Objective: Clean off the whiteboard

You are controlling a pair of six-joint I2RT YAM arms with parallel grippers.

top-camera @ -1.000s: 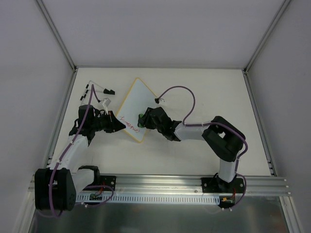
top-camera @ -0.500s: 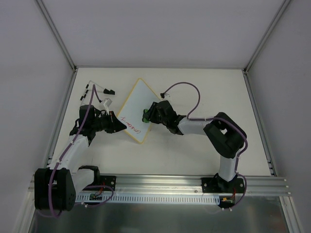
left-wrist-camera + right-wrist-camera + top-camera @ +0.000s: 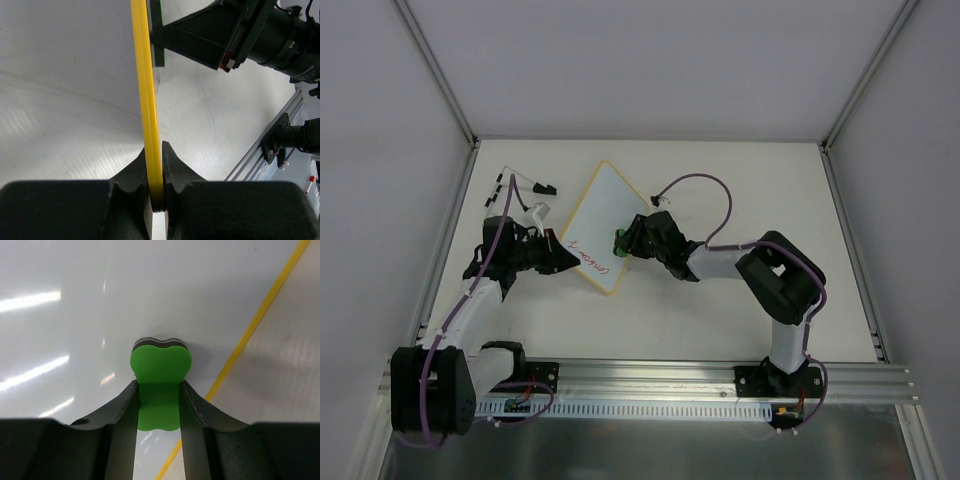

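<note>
The eraser (image 3: 620, 243) lies by the whiteboard's rim, past the red writing, so the robot's right gripper should sweep it back across the red writing (image 3: 588, 259) toward the left gripper.
The whiteboard (image 3: 603, 205) lies tilted near the middle of the table, white with a thin yellow rim and red writing (image 3: 592, 262) along its near-left part. My left gripper (image 3: 557, 255) is shut on the board's left edge; in the left wrist view the yellow rim (image 3: 145, 80) runs up from between the jaws of that gripper (image 3: 155, 167). My right gripper (image 3: 621, 241) is shut on a green eraser (image 3: 160, 365), which presses on the whiteboard's (image 3: 100, 300) white face close to its right rim (image 3: 260, 320). The eraser (image 3: 618, 240) sits to the right of the red writing.
Loose black-and-white clips and cables (image 3: 525, 190) lie at the back left of the table. A purple cable (image 3: 705, 190) arcs over the right arm. White walls enclose the table on three sides, and a metal rail (image 3: 650, 385) runs along the near edge.
My right gripper has carried the eraser up and to the right across the board, away from the red writing. The left gripper and the board have stayed in place.
</note>
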